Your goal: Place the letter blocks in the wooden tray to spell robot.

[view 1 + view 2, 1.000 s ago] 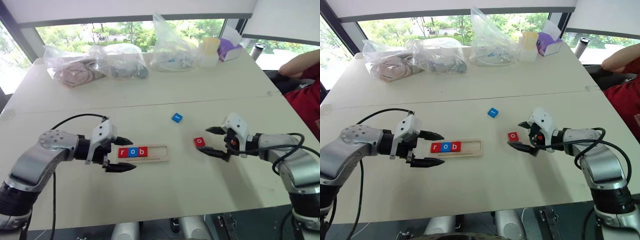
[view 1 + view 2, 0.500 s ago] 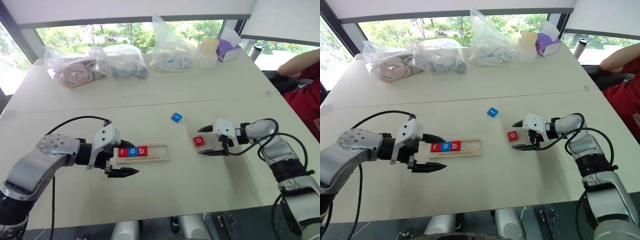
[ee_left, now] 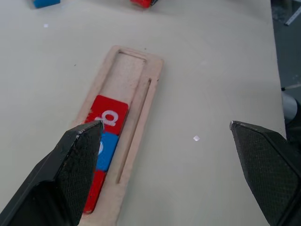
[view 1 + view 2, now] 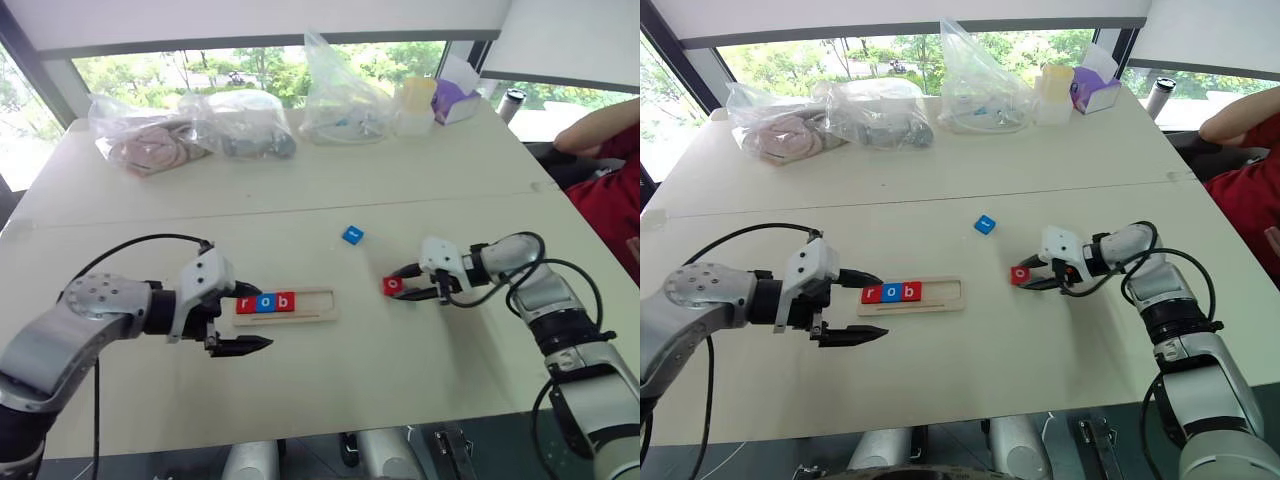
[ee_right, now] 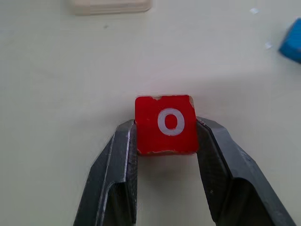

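Note:
My right gripper should keep going to the space [image 4: 934,291] beside the red b block and let go there, as that space is open and the red o block's letter [image 4: 1019,273] faces up.
The wooden tray [image 4: 318,305] lies in front of me and holds a red r [image 4: 245,304], a blue o [image 4: 265,303] and a red b [image 4: 285,302] at its left end; its right part is bare. My left gripper [image 4: 259,316] is open beside the tray's left end, with one finger [image 3: 80,155] over the r block. Right of the tray, my right gripper [image 4: 400,287] is shut on a red o block [image 5: 166,124], which sits low on the table. A blue block [image 4: 352,235] lies alone farther back.
Several clear plastic bags [image 4: 245,125] of parts, a pale cup [image 4: 418,100] and a purple box [image 4: 458,95] line the table's far edge. A dark tumbler [image 4: 512,100] and a person's arm in a red sleeve [image 4: 600,130] are at the far right.
My right gripper has moved down around the red o block and shut on its sides. The left gripper has stayed open by the tray.

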`<action>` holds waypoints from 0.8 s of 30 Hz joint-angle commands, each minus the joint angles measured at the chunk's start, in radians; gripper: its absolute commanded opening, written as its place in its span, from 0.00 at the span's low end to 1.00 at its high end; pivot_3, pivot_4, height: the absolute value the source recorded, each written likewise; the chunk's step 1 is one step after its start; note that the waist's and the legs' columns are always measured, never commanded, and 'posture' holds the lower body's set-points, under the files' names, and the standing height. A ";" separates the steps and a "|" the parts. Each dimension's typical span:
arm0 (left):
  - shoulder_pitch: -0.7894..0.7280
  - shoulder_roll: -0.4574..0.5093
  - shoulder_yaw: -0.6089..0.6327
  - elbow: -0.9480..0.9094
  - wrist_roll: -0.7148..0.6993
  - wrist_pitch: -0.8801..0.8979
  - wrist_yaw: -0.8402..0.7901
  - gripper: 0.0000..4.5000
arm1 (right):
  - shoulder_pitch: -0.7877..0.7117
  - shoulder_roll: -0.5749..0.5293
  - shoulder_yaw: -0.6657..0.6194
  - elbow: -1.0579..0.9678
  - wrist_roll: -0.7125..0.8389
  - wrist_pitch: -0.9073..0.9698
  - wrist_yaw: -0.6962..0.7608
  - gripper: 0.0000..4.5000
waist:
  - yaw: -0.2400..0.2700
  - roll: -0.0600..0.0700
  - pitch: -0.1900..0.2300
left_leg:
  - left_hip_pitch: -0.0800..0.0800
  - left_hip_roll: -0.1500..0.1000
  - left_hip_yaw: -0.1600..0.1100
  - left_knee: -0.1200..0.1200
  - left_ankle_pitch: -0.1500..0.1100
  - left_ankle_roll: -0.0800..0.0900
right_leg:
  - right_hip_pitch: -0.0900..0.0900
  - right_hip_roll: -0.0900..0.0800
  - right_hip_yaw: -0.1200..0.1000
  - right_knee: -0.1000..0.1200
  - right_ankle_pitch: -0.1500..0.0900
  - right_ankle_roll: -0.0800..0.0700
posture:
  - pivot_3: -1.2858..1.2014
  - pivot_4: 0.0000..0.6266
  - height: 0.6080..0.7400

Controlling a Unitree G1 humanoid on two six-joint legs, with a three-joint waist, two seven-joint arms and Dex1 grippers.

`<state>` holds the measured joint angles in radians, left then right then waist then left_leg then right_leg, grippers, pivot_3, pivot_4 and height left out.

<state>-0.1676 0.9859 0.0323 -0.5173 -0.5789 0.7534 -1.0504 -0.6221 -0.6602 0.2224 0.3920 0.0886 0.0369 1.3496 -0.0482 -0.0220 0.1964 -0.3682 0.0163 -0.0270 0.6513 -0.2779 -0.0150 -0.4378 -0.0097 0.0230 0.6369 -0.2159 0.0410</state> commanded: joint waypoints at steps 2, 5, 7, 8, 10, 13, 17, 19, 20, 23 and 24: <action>0.055 0.078 0.096 0.026 -0.006 -0.016 -0.056 1.00 | -0.007 0.069 0.042 -0.372 0.015 0.286 -0.112 0.26 | 0.003 0.000 0.000 | -0.002 0.000 0.000 0.000 0.000 0.000 | -0.005 0.000 0.000 0.005 0.000 0.001 | 0.52 0.24 1.00; 0.085 0.099 0.122 0.035 -0.004 -0.030 -0.070 1.00 | -0.004 0.139 0.093 -0.515 0.028 0.475 -0.186 0.26 | 0.009 0.000 0.000 | -0.002 0.000 -0.003 -0.001 0.000 0.000 | -0.006 0.000 -0.001 0.009 -0.004 0.002 | 0.52 0.24 1.00; 0.086 0.098 0.121 0.034 -0.001 -0.032 -0.067 1.00 | 0.002 0.177 0.127 -0.561 0.014 0.554 -0.237 0.26 | 0.011 0.000 0.000 | -0.003 0.000 -0.004 -0.001 0.000 -0.001 | -0.006 0.000 -0.002 0.009 -0.004 0.000 | 0.52 0.24 1.00; 0.082 0.093 0.118 0.031 -0.002 -0.032 -0.062 1.00 | 0.009 0.182 0.151 -0.571 -0.002 0.568 -0.251 0.26 | 0.012 0.000 0.000 | -0.003 0.000 -0.004 0.000 0.000 -0.001 | -0.006 -0.001 -0.002 0.009 -0.004 0.000 | 0.52 0.24 1.00; 0.076 0.084 0.112 0.026 -0.005 -0.031 -0.052 1.00 | 0.016 0.185 0.188 -0.574 -0.025 0.574 -0.274 0.26 | 0.013 0.000 0.000 | -0.003 -0.001 -0.003 0.000 0.001 -0.001 | -0.006 -0.002 -0.002 0.009 -0.005 0.000 | 0.52 0.24 1.00; 0.079 0.070 0.102 0.016 -0.004 -0.031 -0.038 1.00 | 0.012 0.197 0.222 -0.556 -0.035 0.575 -0.295 0.26 | 0.010 0.000 0.000 | -0.004 -0.001 -0.001 0.001 0.001 -0.002 | -0.006 -0.003 -0.001 0.007 -0.005 0.000 | 0.52 0.24 1.00; 0.084 0.061 0.102 0.010 -0.005 -0.030 -0.024 1.00 | -0.006 0.219 0.238 -0.514 -0.041 0.573 -0.322 0.26 | 0.005 0.000 0.000 | -0.004 -0.001 -0.001 0.001 0.001 -0.001 | -0.006 -0.002 -0.001 0.008 -0.004 0.000 | 0.52 0.24 1.00; 0.095 0.053 0.107 0.004 -0.005 -0.033 -0.013 1.00 | -0.014 0.233 0.249 -0.490 -0.050 0.556 -0.334 0.26 | 0.003 0.000 0.000 | -0.003 -0.001 -0.001 0.001 0.001 -0.002 | -0.006 -0.001 -0.001 0.008 -0.004 0.000 | 0.52 0.24 1.00; 0.099 0.050 0.109 0.001 -0.005 -0.032 -0.010 1.00 | -0.016 0.239 0.252 -0.483 -0.052 0.553 -0.337 0.26 | 0.003 0.000 0.000 | -0.003 -0.001 -0.001 0.001 0.001 -0.002 | -0.006 -0.001 -0.001 0.009 -0.004 0.000 | 0.52 0.24 1.00; 0.103 0.042 0.107 -0.010 -0.008 -0.027 0.001 1.00 | -0.023 0.249 0.258 -0.462 -0.056 0.541 -0.338 0.26 | 0.004 0.000 0.000 | -0.003 -0.001 -0.002 0.000 0.001 -0.001 | -0.006 -0.001 -0.001 0.009 -0.004 0.000 | 0.52 0.24 1.00; 0.104 0.040 0.107 -0.012 -0.008 -0.027 0.005 1.00 | -0.026 0.252 0.260 -0.453 -0.058 0.538 -0.339 0.26 | 0.004 0.000 0.000 | -0.003 -0.001 -0.002 0.000 0.001 -0.001 | -0.006 -0.001 -0.002 0.009 -0.004 0.000 | 0.52 0.24 1.00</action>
<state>-0.0629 1.0252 0.1252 -0.5008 -0.5789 0.7312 -1.0552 -0.6261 -0.4185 0.4829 -0.0498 0.0318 0.5941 1.0146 -0.0442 -0.0223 0.1963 -0.3714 0.0157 -0.0289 0.6518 -0.2771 -0.0165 -0.4441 -0.0104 0.0215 0.6457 -0.2203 0.0410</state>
